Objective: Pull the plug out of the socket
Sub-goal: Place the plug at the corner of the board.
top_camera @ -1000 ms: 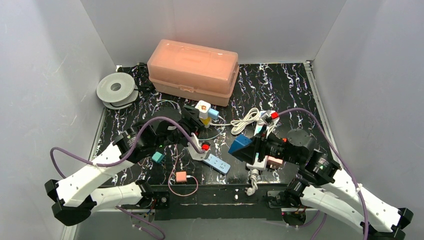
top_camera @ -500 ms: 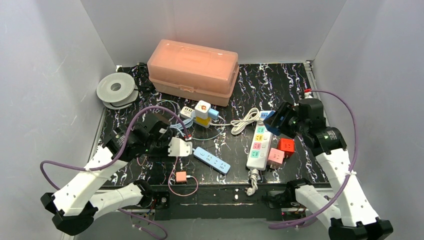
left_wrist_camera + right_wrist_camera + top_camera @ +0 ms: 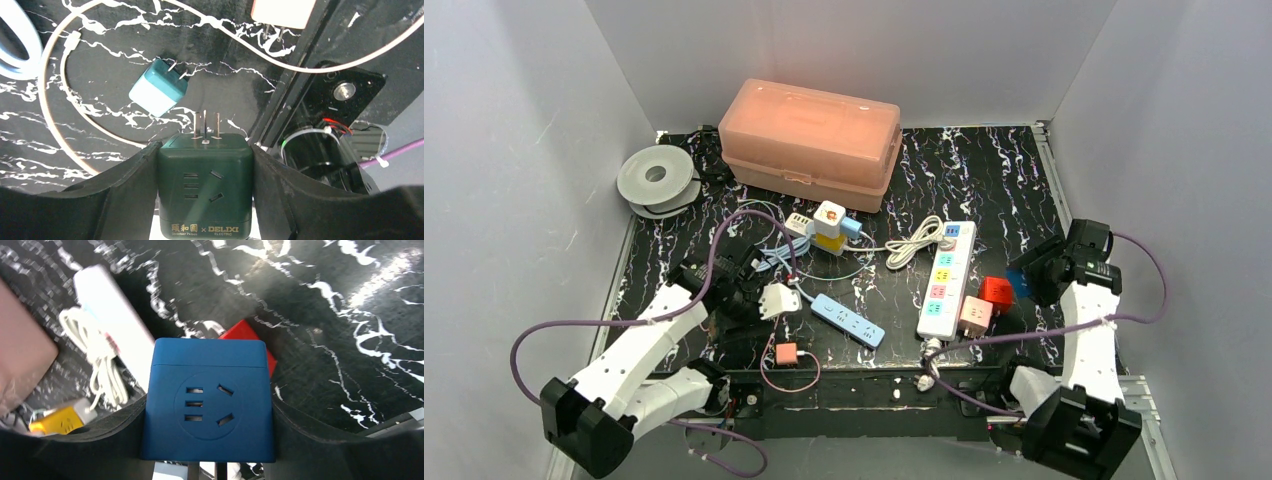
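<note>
I should continue to lower the plug with my left gripper and release it on open mat [image 3: 227, 102] beside the teal plug, as the dark green plug's pins [image 3: 206, 125] are free.
My left gripper [image 3: 204, 167] is shut on a dark green cube plug [image 3: 204, 190], its prongs free and pointing away over the mat. In the top view that gripper [image 3: 732, 296] is at the near left. My right gripper [image 3: 209, 405] is shut on a blue cube plug [image 3: 209, 400]. In the top view it [image 3: 1036, 272] hovers right of the white power strip [image 3: 947, 280], apart from it. A red cube plug [image 3: 996, 291] and a pink one [image 3: 975, 314] sit against the strip's right side.
A teal plug [image 3: 159, 91] lies on the mat ahead of the left gripper. A blue power strip [image 3: 849, 319], a white adapter [image 3: 780, 298], a pink plug [image 3: 786, 352], a stacked adapter [image 3: 830, 226], coiled cable [image 3: 914, 240], a peach box [image 3: 812, 143] and a spool [image 3: 657, 180] are on the mat.
My right gripper has carried the blue cube plug from the white strip out to the right. My left gripper has drawn back to the near left with the green cube.
</note>
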{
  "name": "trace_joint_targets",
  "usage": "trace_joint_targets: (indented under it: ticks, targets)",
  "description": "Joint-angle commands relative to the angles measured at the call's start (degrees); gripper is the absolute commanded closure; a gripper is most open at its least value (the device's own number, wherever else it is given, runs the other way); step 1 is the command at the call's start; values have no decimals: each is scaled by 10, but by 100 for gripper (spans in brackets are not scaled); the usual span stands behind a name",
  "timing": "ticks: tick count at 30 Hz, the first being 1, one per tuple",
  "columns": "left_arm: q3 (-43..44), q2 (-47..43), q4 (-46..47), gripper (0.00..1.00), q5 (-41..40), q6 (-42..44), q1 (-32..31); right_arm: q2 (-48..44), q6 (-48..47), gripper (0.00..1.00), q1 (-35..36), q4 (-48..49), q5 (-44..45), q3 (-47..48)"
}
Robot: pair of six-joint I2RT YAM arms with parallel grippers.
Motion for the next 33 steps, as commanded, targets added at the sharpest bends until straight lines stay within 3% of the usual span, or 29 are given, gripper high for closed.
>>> trace_joint_targets:
  ticks: [1, 6, 16, 23, 30, 32, 33]
  targets:
    - [-46, 17, 7, 100, 40, 25, 40, 42, 18, 97, -46, 57, 17, 4]
    - [-73, 40, 51, 100, 55, 30, 54, 115, 28, 98, -70, 68, 37, 20]
    - [-95, 87, 131, 99, 53, 30, 54, 232, 53, 66, -78, 86, 38, 25]
    - [-110, 80, 168, 66, 40, 38, 54, 292, 45, 62, -79, 83, 57, 23]
    - [-99, 80, 159, 49, 51, 33, 54, 312, 44, 53, -78, 84, 48, 18]
    - [-92, 80, 156, 43, 55, 29, 54, 321, 44, 42, -77, 82, 47, 19]
    - [-87, 80, 155, 35, 56, 26, 54, 327, 43, 39, -76, 77, 47, 20]
